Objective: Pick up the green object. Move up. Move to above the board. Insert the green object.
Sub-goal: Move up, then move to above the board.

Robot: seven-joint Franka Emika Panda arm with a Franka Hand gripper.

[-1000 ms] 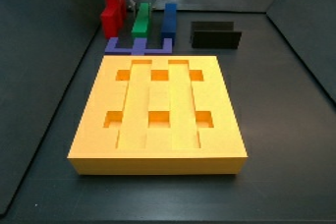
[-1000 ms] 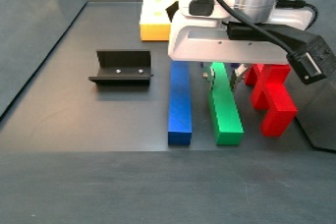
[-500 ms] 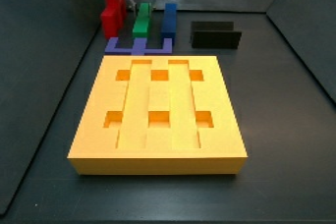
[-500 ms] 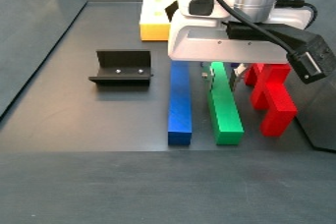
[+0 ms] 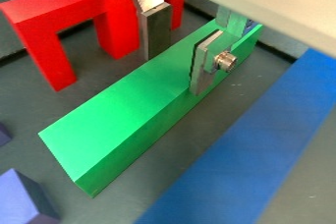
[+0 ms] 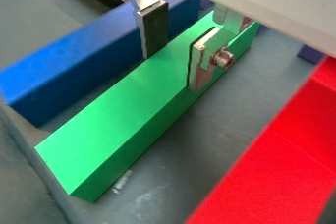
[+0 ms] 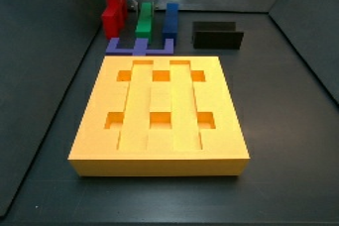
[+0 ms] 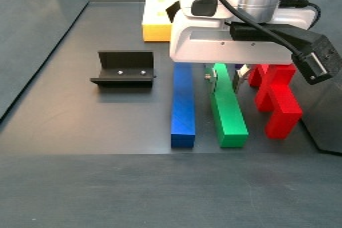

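Observation:
My gripper's flat fingers [image 5: 206,63] are in line with the green object's straight, flat sides, so I expect its long overhanging end [image 5: 94,141] to stay level when I lift the object.
The green object [image 8: 230,107] is a long green bar lying on the dark floor between a blue bar and a red block; it also shows in a side view [image 7: 142,19]. In both wrist views my gripper [image 5: 179,49] [image 6: 178,46] is lowered over it, one finger on each long side of the bar [image 5: 118,110] [image 6: 112,125], jaws closed on its sides. In a side view the gripper [image 8: 227,70] sits over the bar's far half. The yellow-orange board [image 7: 159,151] lies apart from it, with grooves and square holes, and shows partly behind the arm [image 8: 156,22].
A blue bar [image 8: 183,102] [image 6: 66,56] lies alongside the green one, a red stepped block [image 8: 277,97] [image 5: 66,22] on its other side. The black fixture [image 8: 124,69] [image 7: 217,35] stands beyond the blue bar. A purple-blue holder [image 7: 143,45] sits between bars and board.

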